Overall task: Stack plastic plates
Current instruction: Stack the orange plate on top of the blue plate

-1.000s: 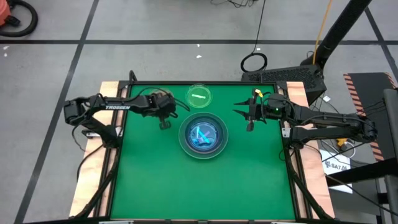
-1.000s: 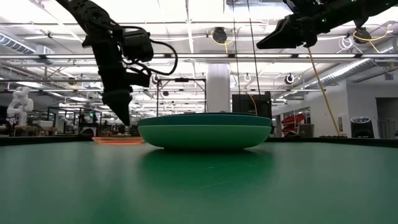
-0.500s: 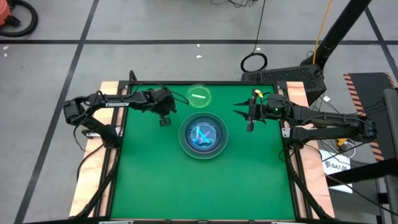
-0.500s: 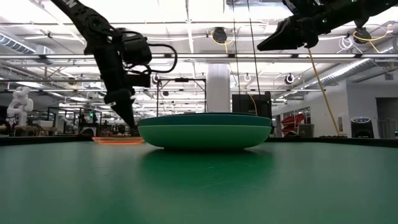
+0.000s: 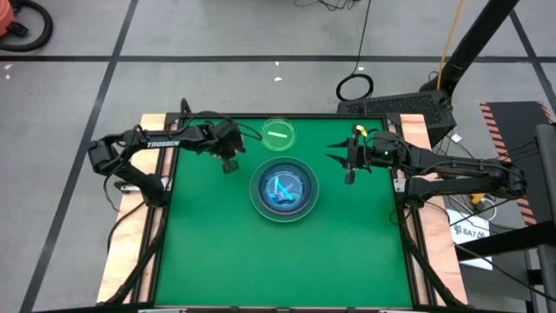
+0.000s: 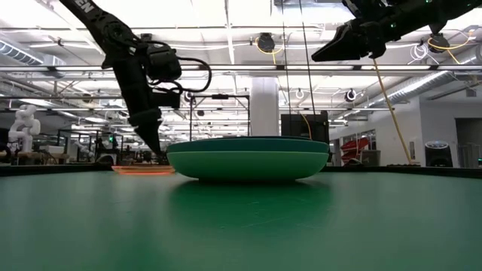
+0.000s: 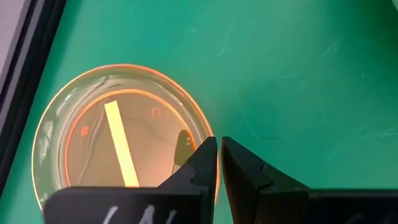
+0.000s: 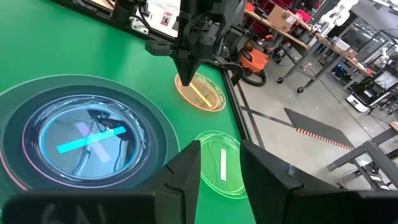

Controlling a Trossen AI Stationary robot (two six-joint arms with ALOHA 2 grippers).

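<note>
The fingers of my left gripper are closed above the amber plate's rim [image 7: 209, 126]. Next, I open them and move down until they are on both sides of that rim [image 7: 211, 132] before I lift the plate.
A stack of larger plastic plates [image 5: 282, 189] sits mid-table, with a small blue plate [image 8: 93, 140] bearing stick-like marks resting inside the top one. A small green plate [image 5: 278, 135] lies flat near the far edge. A small amber plate [image 7: 124, 137] lies flat at the far left. My left gripper [image 7: 218, 146] is shut and points steeply down over the amber plate's rim, a little above it in the low view [image 6: 154, 148]. My right gripper [image 5: 332, 152] hangs open, high above the table's right side, with nothing between its fingers.
Bare green mat [image 5: 287, 261] lies between the stack and the near edge. The mat's black border [image 7: 25, 81] runs close beside the amber plate. Beyond the far edge the room holds benches and equipment.
My left gripper has swung toward the table's far edge, over the amber plate, and has stayed shut. The plates and my right arm have kept still.
</note>
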